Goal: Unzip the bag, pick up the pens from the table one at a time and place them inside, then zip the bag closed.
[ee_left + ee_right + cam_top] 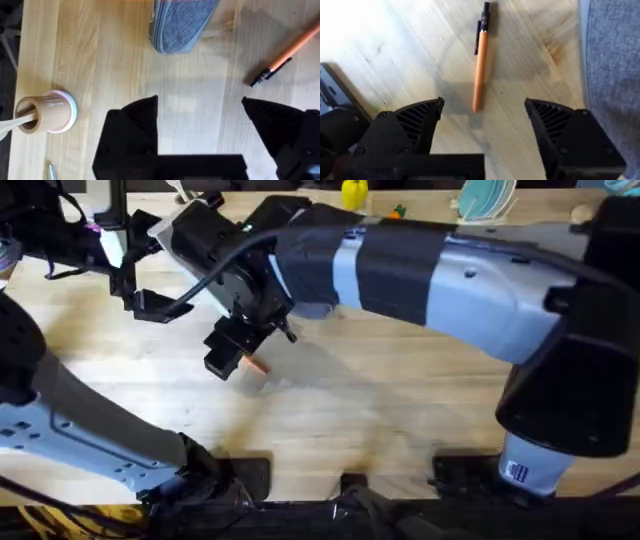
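Observation:
I expect the pen [481, 60] to go dark tip first when I carry it into the bag, because the orange end [477, 102] is between my right gripper's fingers.
The orange pen [480, 65] with a dark tip lies flat on the wooden table [420, 45]. My right gripper [482, 107] hovers open just above it, with the pen's orange end between the two fingers. From overhead, only a bit of the pen [256, 364] shows beside the right gripper [226, 356]. The grey-blue bag [615, 65] lies close beside the pen, mostly hidden under the right arm in the overhead view [312, 308]. My left gripper [200, 107] is open over bare wood, short of the bag's rounded end [180, 25] and the pen [287, 52]. Overhead it sits at the upper left [150, 302].
A tan and pink cup-like holder [47, 112] with a stick in it lies near the left gripper. Along the far edge stand a yellow object [353, 192], a small carrot toy [398, 212] and a teal and white object [487, 200]. The right arm spans the table's middle.

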